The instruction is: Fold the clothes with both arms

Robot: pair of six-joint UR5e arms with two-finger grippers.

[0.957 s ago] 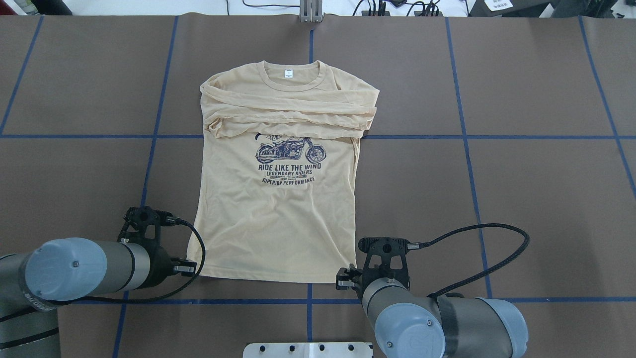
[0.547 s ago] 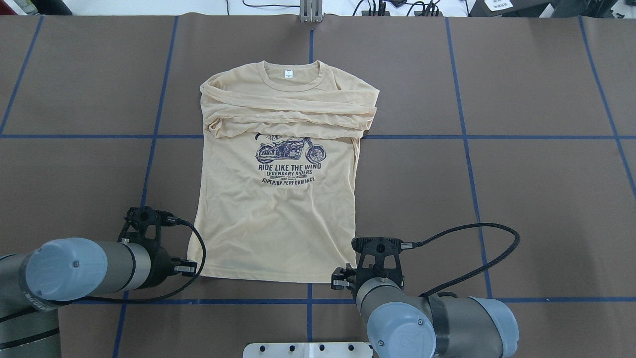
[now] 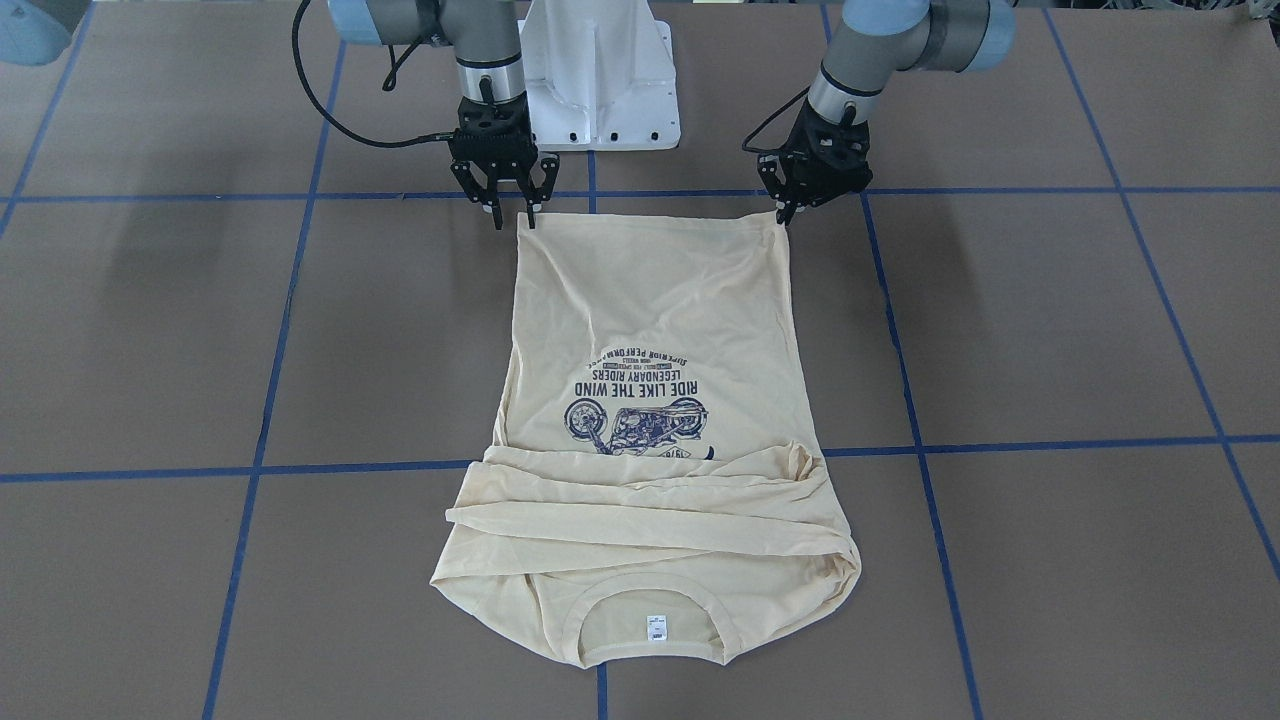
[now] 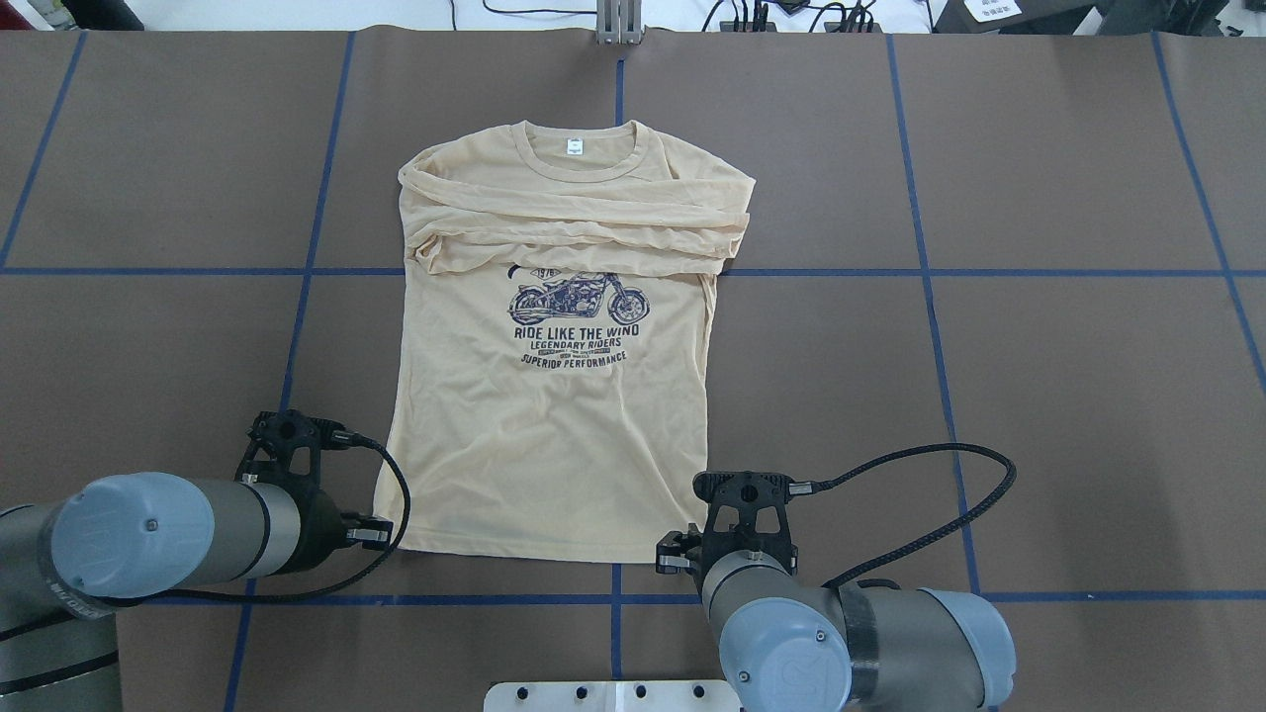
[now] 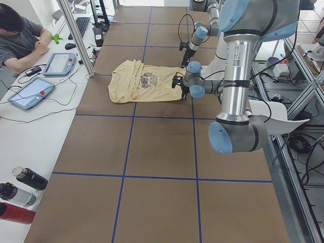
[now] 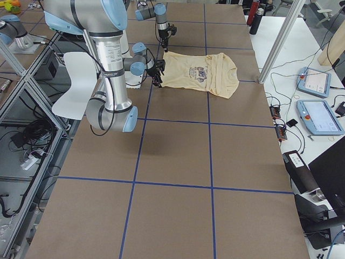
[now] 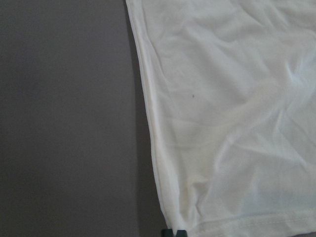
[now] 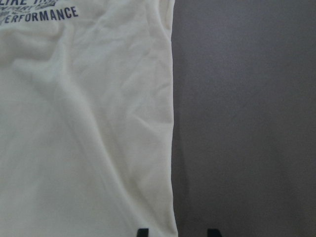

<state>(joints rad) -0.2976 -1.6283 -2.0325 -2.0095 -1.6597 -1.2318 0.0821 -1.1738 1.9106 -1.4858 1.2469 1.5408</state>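
Observation:
The hem (image 3: 648,217) should fold over and cover up the print (image 3: 638,403) when the robot carries it toward the collar, since the print lies between the hem and the folded sleeves.
The cream-yellow long-sleeved T-shirt (image 4: 554,445) lies flat and print side up on the brown table, collar at the far end and both sleeves folded across the chest (image 3: 640,510). My left gripper (image 3: 781,214) is shut on the left corner of the hem; in the left wrist view its tips (image 7: 175,232) meet at that corner. My right gripper (image 3: 514,216) stands open at the right hem corner. In the right wrist view its fingertips (image 8: 177,232) straddle the shirt's side edge (image 8: 170,148).
The white pedestal base (image 3: 600,70) stands between the arms, just behind the hem. Blue tape lines (image 4: 920,272) grid the brown table cover. A person (image 5: 20,40) sits at a side table with tablets (image 5: 30,93); bottles (image 5: 20,187) lie nearby.
The right arm has slid left along the hem line, bringing its gripper onto the right hem corner. The left arm and the shirt have stayed put.

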